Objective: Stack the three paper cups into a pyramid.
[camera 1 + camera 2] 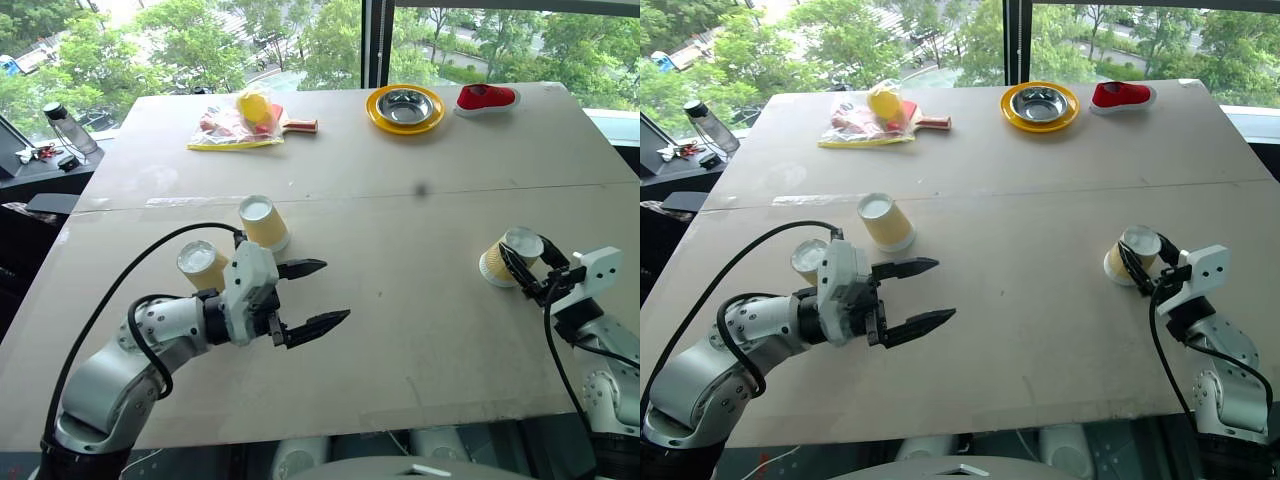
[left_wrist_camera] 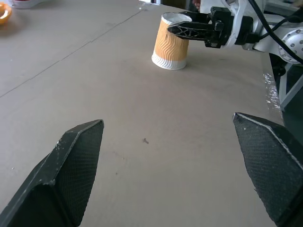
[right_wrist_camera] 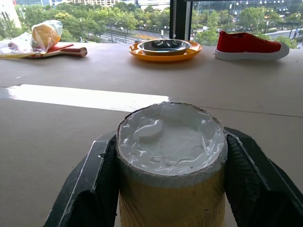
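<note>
The third paper cup's closed end (image 1: 522,241) is facing up and the table's middle (image 1: 408,240) is clear, so I should keep moving the cup there with my right gripper and then let it go.
Three yellow-tan ribbed paper cups stand upside down on the table. Two of them, one paper cup (image 1: 264,222) and another (image 1: 202,265), stand close together at the left. My left gripper (image 1: 336,291) hovers open just in front of and to the right of those two, with nothing between its fingers. The third paper cup (image 1: 508,256) stands at the right. My right gripper (image 3: 170,142) is shut on this cup, one finger pressed to each side. The left wrist view shows the same cup (image 2: 171,43) held near its top. There is no pyramid.
At the far edge lie a yellow plate (image 1: 377,110) with a steel bowl, a red shoe (image 1: 486,98) and a plastic bag with a paddle (image 1: 240,120). A bottle (image 1: 70,128) stands on a side surface at the far left. The table's wide middle (image 1: 400,250) is bare.
</note>
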`<control>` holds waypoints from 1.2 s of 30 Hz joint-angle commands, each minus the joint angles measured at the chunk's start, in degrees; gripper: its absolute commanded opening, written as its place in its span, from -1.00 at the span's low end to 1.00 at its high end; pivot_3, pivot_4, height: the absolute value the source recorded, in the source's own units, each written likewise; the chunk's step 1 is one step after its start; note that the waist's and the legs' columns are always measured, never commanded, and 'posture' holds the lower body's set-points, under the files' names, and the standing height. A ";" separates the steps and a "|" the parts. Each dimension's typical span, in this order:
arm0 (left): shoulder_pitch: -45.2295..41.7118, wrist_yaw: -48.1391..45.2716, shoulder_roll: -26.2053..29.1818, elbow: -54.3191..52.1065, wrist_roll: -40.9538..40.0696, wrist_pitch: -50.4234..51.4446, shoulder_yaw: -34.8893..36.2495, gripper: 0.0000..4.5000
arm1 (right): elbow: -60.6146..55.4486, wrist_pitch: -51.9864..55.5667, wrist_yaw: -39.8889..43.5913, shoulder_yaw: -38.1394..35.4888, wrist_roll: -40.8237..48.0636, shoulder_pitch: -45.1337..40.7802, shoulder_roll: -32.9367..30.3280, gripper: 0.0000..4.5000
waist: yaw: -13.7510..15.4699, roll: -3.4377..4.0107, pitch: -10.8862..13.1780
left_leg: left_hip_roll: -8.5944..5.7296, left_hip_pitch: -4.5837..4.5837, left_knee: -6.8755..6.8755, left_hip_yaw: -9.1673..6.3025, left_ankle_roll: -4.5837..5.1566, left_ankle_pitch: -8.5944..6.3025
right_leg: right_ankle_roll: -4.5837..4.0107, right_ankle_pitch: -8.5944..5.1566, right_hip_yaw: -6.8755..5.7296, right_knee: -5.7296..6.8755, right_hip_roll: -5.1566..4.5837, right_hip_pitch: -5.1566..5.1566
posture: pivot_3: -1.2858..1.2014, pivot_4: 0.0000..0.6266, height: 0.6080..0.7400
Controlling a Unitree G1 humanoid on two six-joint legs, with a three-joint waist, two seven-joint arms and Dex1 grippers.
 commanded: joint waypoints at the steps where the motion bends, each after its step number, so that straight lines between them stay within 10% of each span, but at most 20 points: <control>1: 2.91 2.36 -1.31 -3.66 -1.69 -0.96 3.13 1.00 | -3.06 1.93 -0.33 3.03 -0.75 -2.92 -0.25 -0.02 | -0.01 0.00 0.00 | 0.00 0.00 0.00 0.00 0.00 0.00 | 0.00 0.00 0.00 0.01 0.00 0.00 | 0.03 -0.52 1.00; 10: 11.72 6.01 -4.57 -3.48 0.52 -5.46 10.21 1.00 | 8.60 5.77 3.25 14.44 -3.72 -23.32 3.99 -0.02 | -0.62 -0.01 0.04 | 0.02 -0.02 0.00 0.00 0.00 0.00 | -0.02 0.01 0.05 0.06 0.05 -0.12 | 0.03 -0.52 1.00; 23: 15.38 9.31 -6.21 -5.13 1.93 -8.45 12.99 1.00 | 15.51 5.91 9.27 18.58 -6.53 -28.07 4.47 -0.02 | 0.00 -0.02 0.03 | 0.01 -0.79 0.16 -0.02 -0.03 0.02 | 0.01 0.02 -0.01 0.09 0.02 -0.75 | 0.03 -0.52 1.00; 28: 13.45 14.24 -9.41 -5.37 0.15 -8.52 13.49 1.00 | 11.05 6.94 10.50 16.26 -4.34 -26.33 2.96 0.94 | 0.01 -0.01 0.04 | 0.00 -0.77 0.18 -0.01 -0.02 0.01 | 0.01 0.03 -0.01 0.10 0.03 -0.73 | 0.03 -0.52 1.00; 36: 3.90 30.09 -17.02 -4.71 2.20 -5.16 8.91 1.00 | -6.47 15.46 15.08 10.40 4.15 -18.20 -7.72 0.97 | 0.20 -0.08 0.00 | -0.04 -0.85 0.32 -0.10 -0.01 0.01 | 0.04 0.04 -0.12 0.13 -0.05 -0.68 | 0.03 -0.52 1.00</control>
